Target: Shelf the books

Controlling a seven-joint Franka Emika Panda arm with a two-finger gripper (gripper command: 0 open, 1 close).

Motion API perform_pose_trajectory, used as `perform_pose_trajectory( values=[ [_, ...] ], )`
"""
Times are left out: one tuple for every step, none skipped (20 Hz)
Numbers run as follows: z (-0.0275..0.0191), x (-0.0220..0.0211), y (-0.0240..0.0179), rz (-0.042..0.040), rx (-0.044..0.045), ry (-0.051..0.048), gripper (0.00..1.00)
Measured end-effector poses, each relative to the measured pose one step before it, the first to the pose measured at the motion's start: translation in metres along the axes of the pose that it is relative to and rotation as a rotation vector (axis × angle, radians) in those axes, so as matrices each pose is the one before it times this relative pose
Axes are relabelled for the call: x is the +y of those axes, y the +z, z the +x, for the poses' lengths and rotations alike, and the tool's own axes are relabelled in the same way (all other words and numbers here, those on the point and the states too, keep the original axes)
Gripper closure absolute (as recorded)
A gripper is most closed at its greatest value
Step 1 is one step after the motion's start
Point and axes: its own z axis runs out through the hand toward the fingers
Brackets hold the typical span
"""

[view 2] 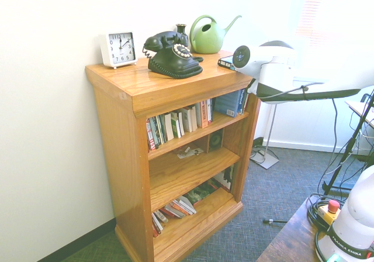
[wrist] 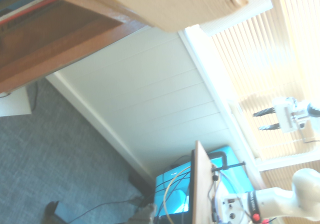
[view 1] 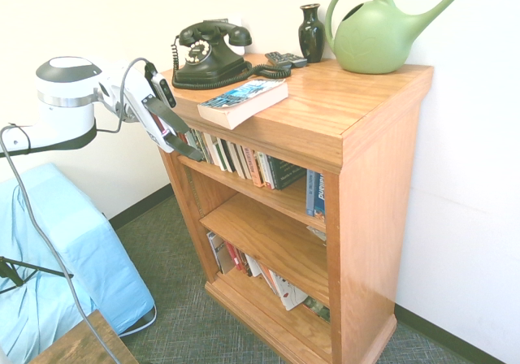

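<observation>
The book's pale page edges [view 1: 260, 107] are lying tight together, so I expect the book to stay closed and straight when I carry it by its overhanging end [view 1: 215, 118].
The book [view 1: 242, 101], a thick paperback with a blue-and-black cover and pale page edges, lies flat on the top board of the wooden shelf [view 1: 370, 185] near its front corner. In the second exterior view only a dark end of the book [view 2: 224, 63] peeks out beside the white arm. My gripper [view 1: 190, 148] hangs just below that corner of the overhanging board, at the end of the upper row of books. Its dark fingers [view 1: 180, 130] point sideways along the shelf's front and stand open with nothing between them. The wrist view shows the underside of the shelf [wrist: 150, 4], wall and carpet.
On the top board stand a black rotary phone [view 1: 209, 54], a black vase [view 1: 310, 32], a green watering can [view 1: 378, 31] and a white clock [view 2: 118, 48]. Rows of other books [view 1: 244, 159] fill the upper level; more lean on the bottom level. A blue-covered block [view 1: 73, 250] sits beside the arm.
</observation>
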Motion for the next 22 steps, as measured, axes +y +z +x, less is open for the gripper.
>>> perform_pose_trajectory(
  values=[
    [0.00019,-0.00730,-0.00088,-0.01060,0.01216,-0.00470,0.00],
    [0.00000,-0.00743,-0.00214,-0.00841,0.01169,-0.00537,0.00],
    [0.00044,-0.00644,-0.00346,-0.00547,0.01164,-0.00536,0.00],
    [0.00059,-0.00562,-0.00392,-0.00380,0.01195,-0.00406,0.00],
    [0.00160,-0.00479,-0.00374,-0.00379,0.01181,-0.00195,0.00],
    [0.00269,-0.00436,-0.00329,-0.00043,0.00971,0.00091,0.00],
    [0.00335,-0.00395,-0.00192,-0.00203,0.00583,0.00297,0.00],
    [0.00383,-0.00336,-0.00053,-0.00215,0.00311,0.00468,0.00],
    [0.00367,-0.00321,0.00096,-0.00114,0.00071,0.00438,0.00],
    [0.00285,-0.00293,0.00132,-0.00242,0.00271,0.00334,0.00],
    [0.00272,-0.00271,0.00203,-0.00346,0.00168,0.00263,0.00],
    [0.00188,-0.00253,0.00201,-0.00344,0.00050,0.00162,0.00],
    [0.00248,-0.00232,0.00174,-0.00286,0.00080,0.00231,0.00],
    [0.00161,-0.00228,0.00166,-0.00270,-0.00001,0.00107,0.00],
    [0.00080,-0.00230,0.00171,-0.00293,-0.00023,0.00014,0.00],
    [0.00121,-0.00234,0.00112,-0.00230,0.00258,0.00078,0.00],
    [0.00118,-0.00214,0.00053,-0.00101,0.00130,0.00062,0.00],
    [0.00114,-0.00234,0.00047,-0.00075,0.00053,0.00013,0.00],
    [0.00128,-0.00219,-0.00003,0.00025,0.00027,0.00058,0.00],
    [0.00123,-0.00196,0.00016,-0.00006,-0.00024,0.00011,0.00],
    [0.00097,-0.00212,0.00079,-0.00150,-0.00002,-0.00086,1.00],
    [0.00086,-0.00184,0.00143,-0.00258,-0.00087,-0.00013,1.00]
  ],
)
